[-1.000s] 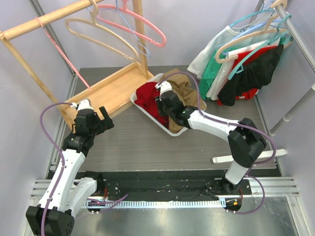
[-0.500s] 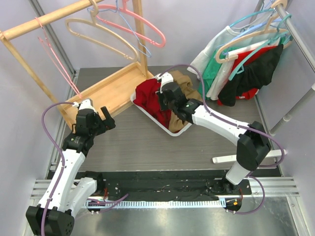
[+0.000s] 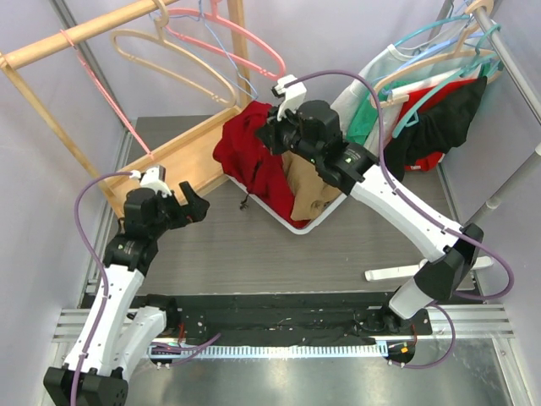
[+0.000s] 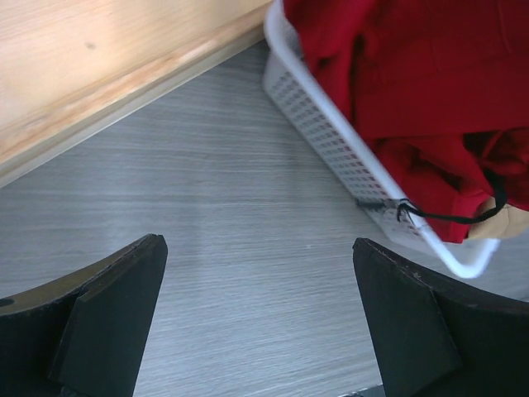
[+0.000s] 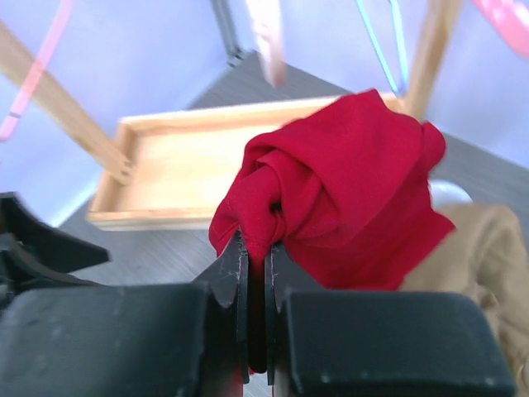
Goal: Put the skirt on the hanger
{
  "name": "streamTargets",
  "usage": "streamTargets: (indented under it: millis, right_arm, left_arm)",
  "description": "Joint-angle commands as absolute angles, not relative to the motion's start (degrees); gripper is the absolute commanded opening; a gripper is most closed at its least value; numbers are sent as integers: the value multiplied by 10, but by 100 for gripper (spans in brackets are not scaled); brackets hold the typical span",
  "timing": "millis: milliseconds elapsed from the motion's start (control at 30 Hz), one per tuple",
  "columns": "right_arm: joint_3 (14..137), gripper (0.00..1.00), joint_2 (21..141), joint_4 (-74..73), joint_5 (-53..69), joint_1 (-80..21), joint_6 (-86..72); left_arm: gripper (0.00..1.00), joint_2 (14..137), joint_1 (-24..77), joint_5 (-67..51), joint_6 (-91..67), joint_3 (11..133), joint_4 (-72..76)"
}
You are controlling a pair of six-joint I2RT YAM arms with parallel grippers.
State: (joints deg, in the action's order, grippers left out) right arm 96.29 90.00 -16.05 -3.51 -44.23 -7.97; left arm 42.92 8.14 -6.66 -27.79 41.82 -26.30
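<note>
The skirt is held in my right gripper by a bunched fold (image 5: 261, 217), so next I lower it, grab the cloth (image 3: 235, 150) next to the fold with my left gripper and spread it out.
A red skirt (image 3: 252, 154) hangs from my right gripper (image 3: 272, 134), which is shut on a fold of it (image 5: 331, 203) and holds it up above the white basket (image 3: 292, 227). Its lower part still trails into the basket. My left gripper (image 3: 188, 203) is open and empty, low over the grey table left of the basket; in its wrist view the red cloth (image 4: 413, 91) drapes over the basket's rim (image 4: 331, 149). A pink hanger (image 3: 228, 42) and a beige hanger (image 3: 173, 59) hang on the wooden rack's bar at top left.
A tan garment (image 3: 314, 190) lies in the basket. The wooden rack's base tray (image 3: 190, 156) sits behind my left gripper. A metal rack at right holds several hung garments (image 3: 423, 118). A white stand foot (image 3: 397, 272) lies on the table at right.
My right gripper has risen from the basket and lifted the red skirt up and back. My left gripper has shifted slightly right and up.
</note>
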Motion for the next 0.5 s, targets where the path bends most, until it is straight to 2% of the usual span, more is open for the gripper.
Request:
streamTargets:
  millis: [0,300,467]
  right_arm:
    - [1057,1,858,-84,63,-446,-79]
    - [1121,1,844,-63,144,-446,-111]
    - [1102,1,844,-103,152,-446,-120]
  left_arm:
    - [100,394,82,-144,-265,438,-214]
    - [100,324,82,-188,-279,431,-181]
    - [100,302,82,-201,-279,446,-169]
